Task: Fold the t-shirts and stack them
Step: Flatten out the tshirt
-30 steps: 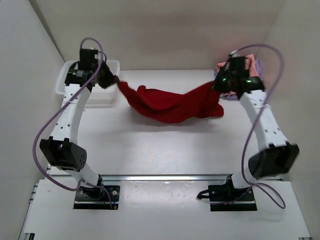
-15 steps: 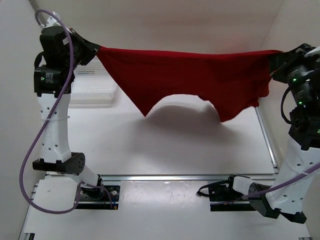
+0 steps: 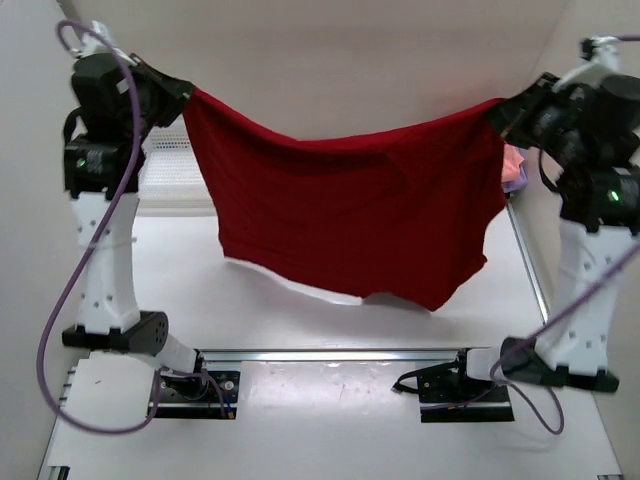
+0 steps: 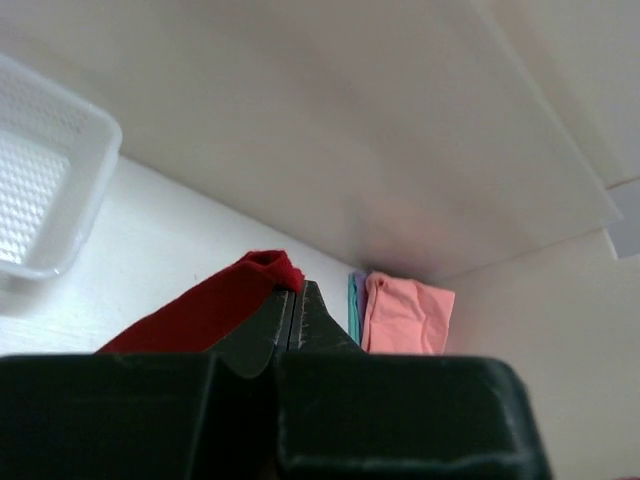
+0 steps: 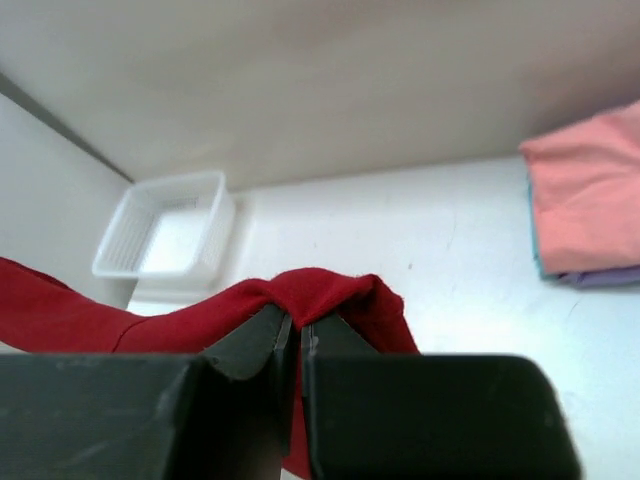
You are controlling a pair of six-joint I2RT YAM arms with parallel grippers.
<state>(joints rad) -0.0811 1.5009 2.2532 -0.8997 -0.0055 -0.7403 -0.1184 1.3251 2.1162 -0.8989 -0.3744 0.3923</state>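
My raised grippers are above the dark red t-shirt's lower edge [image 3: 345,292], which hangs loose. I should pull both upper corners of the t-shirt back toward the table's near edge [image 3: 330,335] while I lower the t-shirt flat.
The dark red t-shirt [image 3: 350,215] hangs spread in the air between both raised grippers, its top edge sagging in the middle and its lower edge near the table. My left gripper [image 3: 187,97] is shut on its upper left corner [image 4: 262,272]. My right gripper [image 3: 497,110] is shut on its upper right corner [image 5: 325,292]. A stack of folded shirts lies at the far right: salmon pink [image 5: 590,190] on top, lavender [image 5: 600,277] and teal [image 5: 537,262] edges beneath; it also shows in the left wrist view [image 4: 405,315] and peeks out behind the red shirt [image 3: 514,163].
A white mesh basket [image 3: 185,170] stands at the back left, partly behind the left arm; it shows in the wrist views too [image 4: 40,190] [image 5: 170,235]. White walls enclose the table on three sides. The arm bases sit at the near edge.
Both grippers lifted the red shirt off the table and spread it wide. Since half a second ago the shirt has unfurled downward and hangs flatter, with its top edge sagging more.
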